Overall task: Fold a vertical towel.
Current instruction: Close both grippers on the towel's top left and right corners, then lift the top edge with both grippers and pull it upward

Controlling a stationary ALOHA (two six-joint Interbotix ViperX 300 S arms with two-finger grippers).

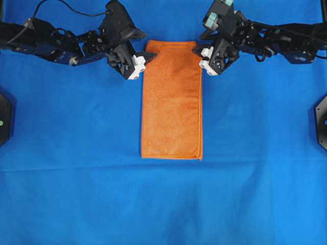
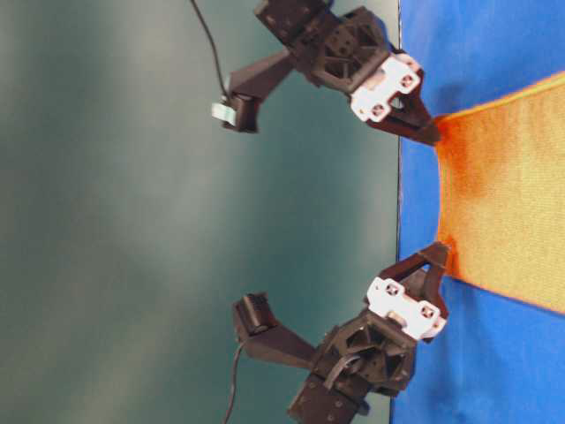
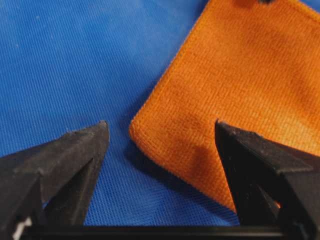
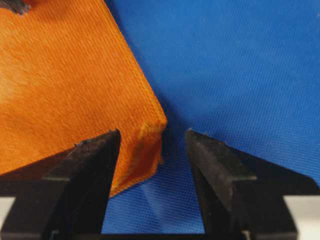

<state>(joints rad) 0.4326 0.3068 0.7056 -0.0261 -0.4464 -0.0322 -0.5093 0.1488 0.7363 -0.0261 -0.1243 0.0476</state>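
Note:
I expect the whole orange towel (image 1: pixel 172 102) to slide along when I pull the towel's far corners, because the orange towel's near edge (image 1: pixel 172 156) is lying loose and flat on the blue cloth.
The orange towel (image 1: pixel 172 102) lies flat on the blue cloth as a tall narrow rectangle, its long side running away from me. My left gripper (image 1: pixel 148 55) is open at the towel's far left corner. In the left wrist view the towel (image 3: pixel 240 75) has that corner between the wide-apart fingers of my left gripper (image 3: pixel 160 125). My right gripper (image 1: pixel 196 51) is open at the far right corner. In the right wrist view my right gripper (image 4: pixel 153 132) has a narrower gap, and the towel (image 4: pixel 65 75) has its corner between the fingers, slightly raised.
The blue cloth (image 1: pixel 76 178) covers the whole surface. Black arm mounts stand at the left edge (image 1: pixel 3 120) and the right edge (image 1: pixel 322 120). The table-level view shows the towel's far edge (image 2: pixel 512 203) between both grippers at the cloth's border.

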